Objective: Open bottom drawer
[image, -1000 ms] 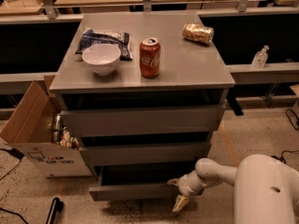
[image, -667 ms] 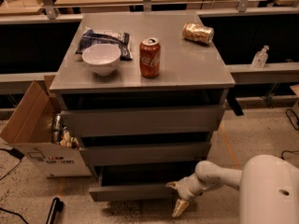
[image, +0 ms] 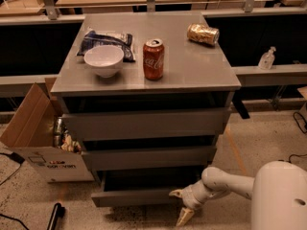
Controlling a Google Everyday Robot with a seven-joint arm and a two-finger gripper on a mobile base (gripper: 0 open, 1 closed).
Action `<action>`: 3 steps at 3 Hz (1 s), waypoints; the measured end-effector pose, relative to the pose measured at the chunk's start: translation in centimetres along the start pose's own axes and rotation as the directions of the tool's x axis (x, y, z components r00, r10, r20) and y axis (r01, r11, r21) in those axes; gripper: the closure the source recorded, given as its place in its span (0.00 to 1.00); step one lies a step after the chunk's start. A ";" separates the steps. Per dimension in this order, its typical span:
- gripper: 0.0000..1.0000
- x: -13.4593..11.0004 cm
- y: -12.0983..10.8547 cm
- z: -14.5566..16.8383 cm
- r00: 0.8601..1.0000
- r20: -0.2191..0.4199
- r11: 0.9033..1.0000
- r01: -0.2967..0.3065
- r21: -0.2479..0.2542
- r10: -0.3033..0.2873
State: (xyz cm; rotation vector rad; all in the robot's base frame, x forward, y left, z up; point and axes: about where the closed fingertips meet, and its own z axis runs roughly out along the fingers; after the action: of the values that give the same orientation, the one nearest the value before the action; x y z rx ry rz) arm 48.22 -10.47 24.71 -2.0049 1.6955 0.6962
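Observation:
My gripper's fingers are empty before the bottom drawer's front [image: 144, 197], which sticks out only a little. I should reach over its top edge [image: 174, 187] and pull.
The grey cabinet [image: 144, 80] has three handle-less drawers. The bottom drawer [image: 134, 196] has a slim grey front and stands pulled out a little, showing a dark gap above its panel. My gripper [image: 180, 206] is at the right end of that drawer front, low near the floor, on a white arm coming from the lower right. One finger [image: 175, 193] points at the panel and the other finger [image: 184, 217] points down, so the jaws stand apart and hold nothing.
On the cabinet top are a white bowl [image: 103, 59], a red soda can [image: 153, 59], a blue chip bag [image: 104, 40] and a gold can [image: 203, 33] lying on its side. An open cardboard box [image: 41, 138] with items stands on the floor at the left. A black object [image: 55, 216] lies at the lower left.
The gripper stays at the right end of the bottom drawer front; the arm has shifted slightly. The drawer's opening looks much the same.

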 end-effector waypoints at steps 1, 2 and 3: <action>0.11 0.0 -0.5 -0.7 1.000 -0.002 1.000 0.004 0.020 -0.004; 0.00 1.2 -2.2 -0.9 1.000 -0.018 0.999 -0.004 0.041 0.005; 0.00 3.0 -4.2 -0.1 0.999 -0.036 0.999 -0.026 0.037 0.028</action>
State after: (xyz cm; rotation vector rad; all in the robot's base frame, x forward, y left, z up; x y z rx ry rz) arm 52.78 -12.18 22.92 -1.9843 1.7464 0.6370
